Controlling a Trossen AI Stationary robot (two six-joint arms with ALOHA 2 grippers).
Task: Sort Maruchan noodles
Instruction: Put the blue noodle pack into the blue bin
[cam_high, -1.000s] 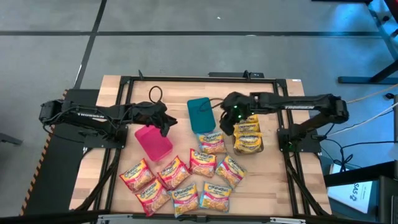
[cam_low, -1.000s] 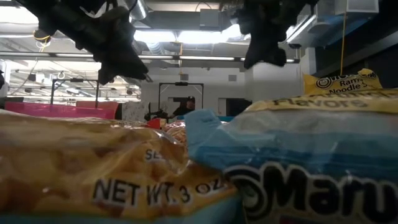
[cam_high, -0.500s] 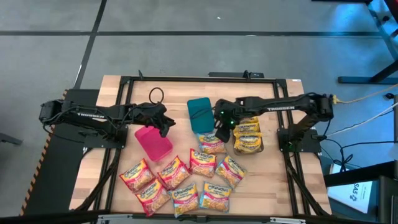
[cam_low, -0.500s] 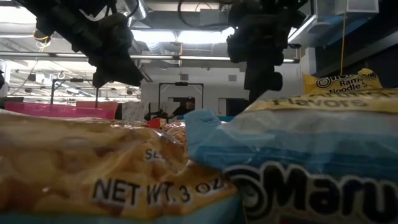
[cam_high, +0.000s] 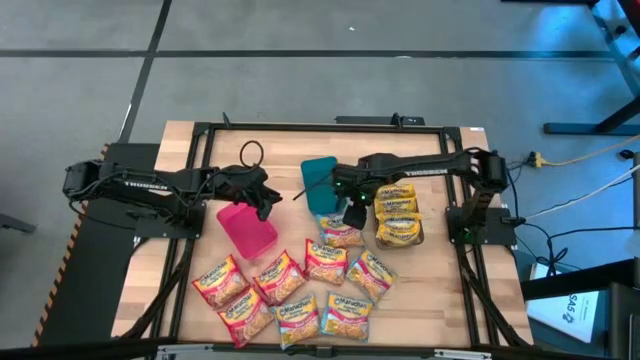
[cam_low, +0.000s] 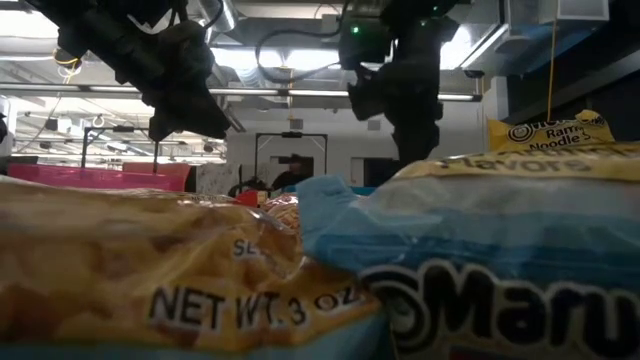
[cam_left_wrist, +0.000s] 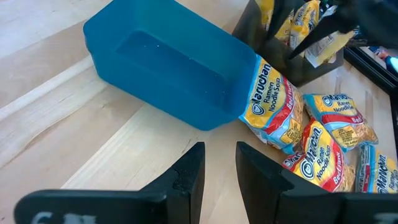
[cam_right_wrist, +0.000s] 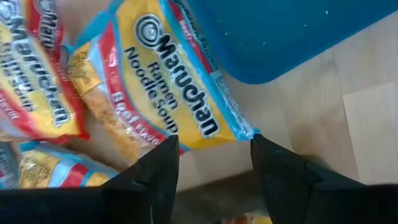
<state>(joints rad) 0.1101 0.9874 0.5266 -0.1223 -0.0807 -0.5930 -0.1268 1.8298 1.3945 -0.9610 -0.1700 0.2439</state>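
The blue-edged packet's corner (cam_right_wrist: 235, 126) is clear of the teal bin and under my right gripper's open fingers. I should keep going down until the fingers close on that corner (cam_right_wrist: 242, 132).
Several Maruchan noodles packets (cam_high: 300, 290) lie flat on the near half of the table. One of them, a blue-edged packet (cam_right_wrist: 161, 81), lies against the near wall of the teal bin (cam_high: 321, 184). My right gripper (cam_right_wrist: 214, 163) hangs open just above this packet's bin-side corner, pointing steeply down; in the high view my right gripper (cam_high: 350, 211) is between the teal bin and the dark bin (cam_high: 399, 217). My left gripper (cam_left_wrist: 219, 167) stands open with nothing between its fingers, above the far end of the pink bin (cam_high: 247, 228).
The dark bin at the right holds yellow packets (cam_high: 397, 206). A black cable loop (cam_high: 249, 153) sticks out from my left arm, above the table. In the low view two packets (cam_low: 160, 270) fill the foreground. Bare wood shows between the pink and teal bins.
My right gripper has come away from over the dark bin, going down and toward the table's left and near edges. It has tipped more steeply downward and now hangs over the packet beside the teal bin. No packet has moved.
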